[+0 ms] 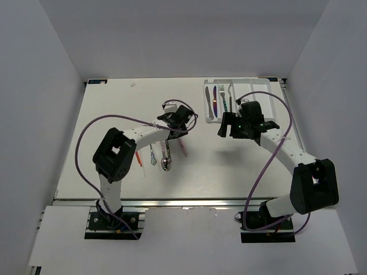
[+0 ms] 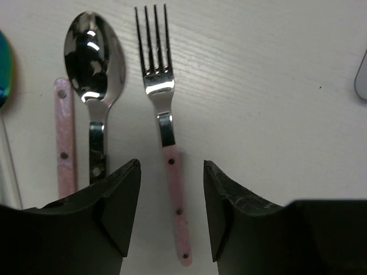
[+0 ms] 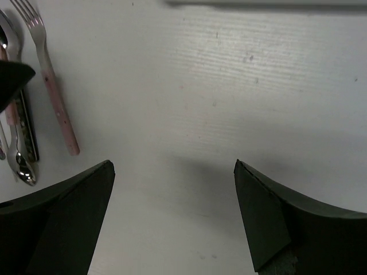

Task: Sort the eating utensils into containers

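The pink-handled fork (image 1: 182, 147) is below the robot's left gripper, and the white tray is on the right arm's side, so the robot should pick the fork up and pass its handle (image 2: 181, 232) to the right gripper.
A pink-handled fork (image 2: 162, 86) lies on the table, its handle between the open fingers of my left gripper (image 2: 171, 167), which hovers just above it; the top view shows this gripper (image 1: 180, 117) too. Beside the fork lie a silver spoon with a dark handle (image 2: 94, 51), a pink handle (image 2: 64, 137) and a teal utensil (image 2: 3, 69). The white tray (image 1: 258, 86) at the back right holds a silver knife (image 1: 209, 102), a purple knife (image 1: 215, 100), a teal-handled fork (image 1: 223, 93) and a dark-handled utensil (image 1: 230, 98). My right gripper (image 3: 173, 166) is open and empty over bare table, in front of the tray (image 1: 226, 126).
More utensils lie in front of the left gripper: a spoon (image 1: 166, 163), a smaller spoon (image 1: 153, 156) and orange-red chopsticks (image 1: 139, 159). The right wrist view shows the pink fork (image 3: 54, 86) and a spoon (image 3: 23, 169) at its left edge.
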Tool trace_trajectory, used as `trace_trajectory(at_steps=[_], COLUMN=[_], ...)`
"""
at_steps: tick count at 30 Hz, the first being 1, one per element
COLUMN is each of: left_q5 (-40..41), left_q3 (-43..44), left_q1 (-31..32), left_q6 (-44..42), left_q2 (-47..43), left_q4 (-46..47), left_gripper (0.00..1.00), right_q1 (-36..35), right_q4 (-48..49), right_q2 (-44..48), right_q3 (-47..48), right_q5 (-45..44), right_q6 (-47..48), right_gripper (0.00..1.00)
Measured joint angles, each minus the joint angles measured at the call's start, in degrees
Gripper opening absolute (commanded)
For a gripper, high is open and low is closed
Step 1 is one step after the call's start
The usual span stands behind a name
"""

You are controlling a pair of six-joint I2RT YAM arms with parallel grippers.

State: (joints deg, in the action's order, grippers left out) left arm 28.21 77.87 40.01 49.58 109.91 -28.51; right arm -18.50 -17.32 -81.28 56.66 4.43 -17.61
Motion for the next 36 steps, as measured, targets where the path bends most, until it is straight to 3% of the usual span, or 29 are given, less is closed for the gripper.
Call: trace_trajectory(at_steps=[6,12,16,18,22,29,36], left_q5=[0.28,0.83,0.79,0.7,-0.59,-6.56,-13.33], left_q3=[7.06,7.65,7.67,7.72,7.65,2.56,-3.96], left_q1=[-0.57,-1.77,-2.21,-2.23,-2.25,-1.33,3.48], left_q6=[0.04,-0.02,0.0,-0.02,-0.33,-0.83,0.42], left_q2=[7.52,10.62,10.69,10.75,10.73,7.19,-3.19], left_q4=[-1.64,-2.32,-2.32,-2.23,-1.55,3.43,9.14], left_gripper=[0.47,0.45,0.28,0.13,0.0,0.0,0.0], right_q1=[-0.26,-0.42,-0.57,-0.72,-0.76,-1.99,-6.27], right_q4=[1.97,3.17,3.96,4.11,6.86,21.03,27.98], right_q2=[0.35,1.75,2.73,2.93,4.09,6.14,7.65], right_q3=[-3.21,-3.67,-3.69,-3.69,-4.74,-13.33,-18.84], right_q5=[2.21,2.69,3.06,3.3,6.34,18.58,18.27], right_q6=[-0.44,-0.44,-0.46,-0.66,-1.95,-9.05,-14.16], right_gripper=[0.89,0.89,0.89,0.89,0.89,0.89,0.76])
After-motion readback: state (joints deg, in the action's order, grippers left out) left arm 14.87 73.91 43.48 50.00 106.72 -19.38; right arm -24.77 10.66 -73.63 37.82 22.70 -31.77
